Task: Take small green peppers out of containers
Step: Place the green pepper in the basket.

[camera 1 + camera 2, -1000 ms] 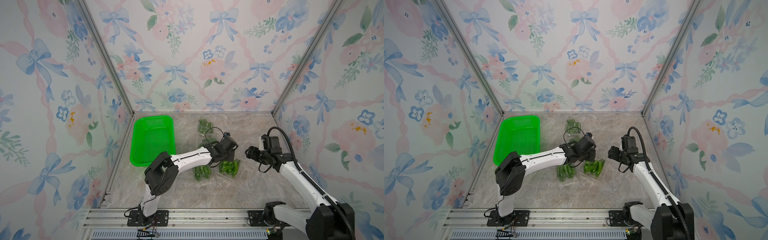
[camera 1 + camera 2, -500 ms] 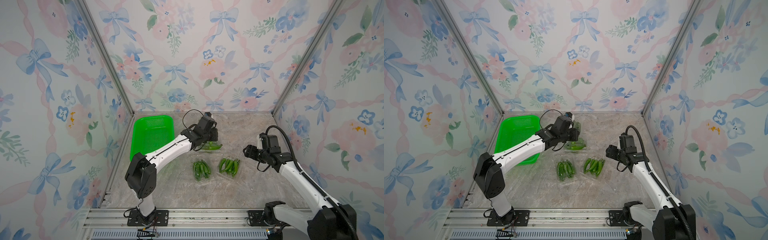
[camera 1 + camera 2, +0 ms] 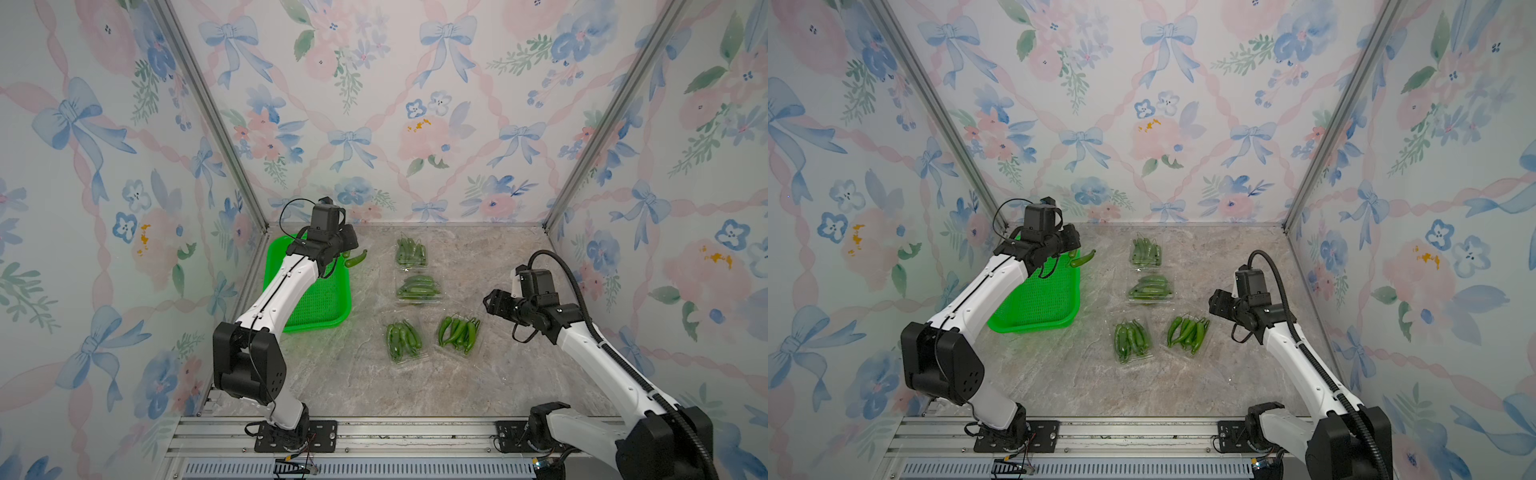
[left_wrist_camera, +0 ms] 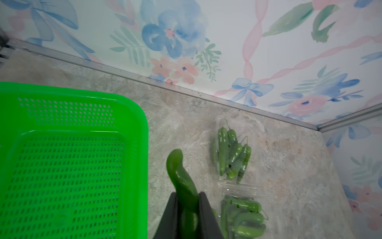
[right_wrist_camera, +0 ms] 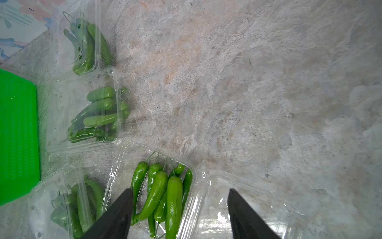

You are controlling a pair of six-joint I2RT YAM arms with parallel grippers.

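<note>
The curved pepper (image 3: 357, 258) hangs above the green basket's rim and the basket's bottom (image 3: 324, 304) is open, so my left gripper should go inward and down next and let go inside.
My left gripper (image 4: 187, 194) is shut on one curved small green pepper (image 4: 179, 178), held in the air by the far right corner of the green basket (image 3: 320, 307); the pepper (image 3: 355, 259) sticks out over the basket's rim. Four clear containers of peppers lie on the table: far (image 3: 411, 251), middle (image 3: 417, 286), near left (image 3: 403, 338) and near right (image 3: 459, 332). The near right one lies open in the right wrist view, peppers (image 5: 165, 192) bare. My right gripper (image 3: 490, 301) hangs open beside and above it, with nothing between its fingers (image 5: 235, 198).
The basket (image 4: 62, 165) looks bare inside where it shows; my left arm covers part of it in both top views. The back wall runs close behind the basket and the far container. Bare marble table (image 5: 248, 93) lies right of the containers.
My left arm has swung from the near right container to the back left, carrying one pepper up to the basket's far corner. The right gripper has hardly moved and stays open.
</note>
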